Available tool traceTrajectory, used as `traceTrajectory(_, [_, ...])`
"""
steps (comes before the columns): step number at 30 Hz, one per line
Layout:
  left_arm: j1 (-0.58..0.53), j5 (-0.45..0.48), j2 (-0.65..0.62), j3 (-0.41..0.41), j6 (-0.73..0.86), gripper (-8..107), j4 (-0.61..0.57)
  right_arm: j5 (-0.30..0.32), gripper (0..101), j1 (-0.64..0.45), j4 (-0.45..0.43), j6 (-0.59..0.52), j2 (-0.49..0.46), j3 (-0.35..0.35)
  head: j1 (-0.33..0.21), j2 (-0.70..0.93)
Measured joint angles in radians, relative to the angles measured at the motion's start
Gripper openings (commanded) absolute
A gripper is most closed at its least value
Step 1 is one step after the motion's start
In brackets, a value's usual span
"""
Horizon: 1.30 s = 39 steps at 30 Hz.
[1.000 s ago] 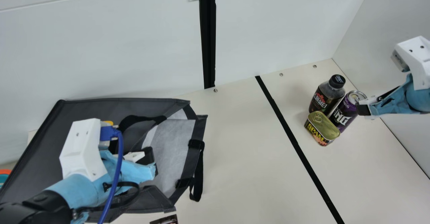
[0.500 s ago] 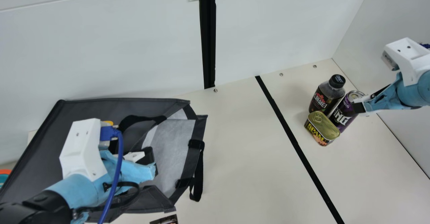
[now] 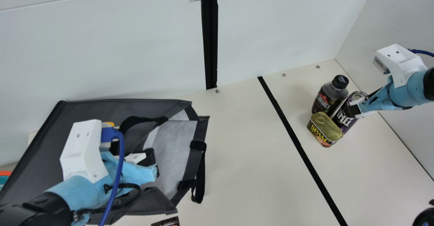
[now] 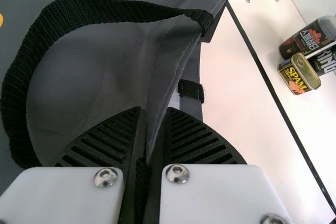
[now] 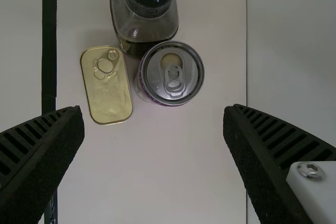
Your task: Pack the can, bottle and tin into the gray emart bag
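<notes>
My gripper will carry the purple can (image 3: 344,117) into the gray bag, and the can will stay lying inside, because the bag lies on its side with its pale lining spread out (image 3: 175,148).
In the main view my left gripper (image 3: 153,165) is at the mouth of the gray bag (image 3: 91,109), which lies at the left with its pale lining showing. The left wrist view has my left gripper (image 4: 154,113) shut on the edge of the bag (image 4: 94,72). My right gripper (image 3: 354,110) partly hides the purple can (image 3: 344,120). The dark bottle (image 3: 328,98) stands behind the gold-lidded tin (image 3: 325,128), both beside the can. From the right wrist, my right gripper (image 5: 153,113) is open, with the can (image 5: 176,74) beyond its fingers, unheld.
A black tape line (image 3: 295,141) crosses the table between bag and goods. White walls (image 3: 281,26) rise behind and at the right. A bag strap (image 3: 200,171) hangs onto the table, and a small printed item (image 3: 166,222) lies at the near edge.
My right gripper has moved left and slightly nearer in the main view, now overlapping more of the can. My left gripper, the bag and the three goods have stayed still.
</notes>
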Motion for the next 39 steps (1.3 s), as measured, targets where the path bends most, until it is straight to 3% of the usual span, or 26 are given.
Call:
traceTrajectory(24, [0.0,0.0,0.0,0.0,0.0,10,0.0,-0.033,91,0.041,-0.031,0.02,0.205,-0.137,0.0,-0.002])
traceTrajectory(39, [0.0,0.0,0.0,0.0,0.0,10,0.0,-0.036,91,0.045,-0.032,0.02,0.28,-0.168,0.0,-0.002])
